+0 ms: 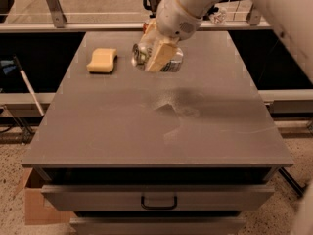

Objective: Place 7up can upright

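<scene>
Next, I swing my wrist level because the 7up can [169, 62] is on its side in my downward gripper. This will turn the can upright before I lower it onto the table [183, 97].
The 7up can [172, 62], silver and slightly dented, is held on its side in the air above the back middle of the grey table [146, 126]. One end of it points left. My gripper [157, 59] comes down from the upper right and is shut on the can, with a cream finger [160, 56] across its front. The can's shadow falls on the tabletop in front of it. The can's logo does not show.
A yellow sponge [101, 60] lies on the table's back left. A drawer with a handle [159, 202] is below the front edge. A cardboard box [33, 204] sits on the floor at lower left. A rail runs behind the table.
</scene>
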### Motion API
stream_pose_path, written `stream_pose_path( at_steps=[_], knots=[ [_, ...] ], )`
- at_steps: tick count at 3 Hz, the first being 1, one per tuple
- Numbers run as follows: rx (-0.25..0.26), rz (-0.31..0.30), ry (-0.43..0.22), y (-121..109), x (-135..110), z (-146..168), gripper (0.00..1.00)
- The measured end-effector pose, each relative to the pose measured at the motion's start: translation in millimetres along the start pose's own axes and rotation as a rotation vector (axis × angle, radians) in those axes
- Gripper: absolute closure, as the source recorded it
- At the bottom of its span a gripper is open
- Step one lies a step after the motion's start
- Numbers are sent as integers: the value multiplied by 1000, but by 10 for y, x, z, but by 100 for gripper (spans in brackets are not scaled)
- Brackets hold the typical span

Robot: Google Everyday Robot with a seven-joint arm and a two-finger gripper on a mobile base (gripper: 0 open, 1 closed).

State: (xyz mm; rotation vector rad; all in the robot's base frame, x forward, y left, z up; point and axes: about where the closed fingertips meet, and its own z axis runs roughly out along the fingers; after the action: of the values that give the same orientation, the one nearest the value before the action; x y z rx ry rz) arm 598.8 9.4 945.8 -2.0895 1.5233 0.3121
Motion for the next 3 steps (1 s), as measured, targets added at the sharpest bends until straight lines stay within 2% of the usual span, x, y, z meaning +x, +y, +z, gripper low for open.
stream_pose_path(
  at_steps=[1, 2, 3],
  knots=[
    [114, -61, -306, 277, -317, 56, 100],
    [248, -14, -498, 366, -328, 19, 100],
    [450, 73, -654, 212, -115, -262, 100]
  ],
)
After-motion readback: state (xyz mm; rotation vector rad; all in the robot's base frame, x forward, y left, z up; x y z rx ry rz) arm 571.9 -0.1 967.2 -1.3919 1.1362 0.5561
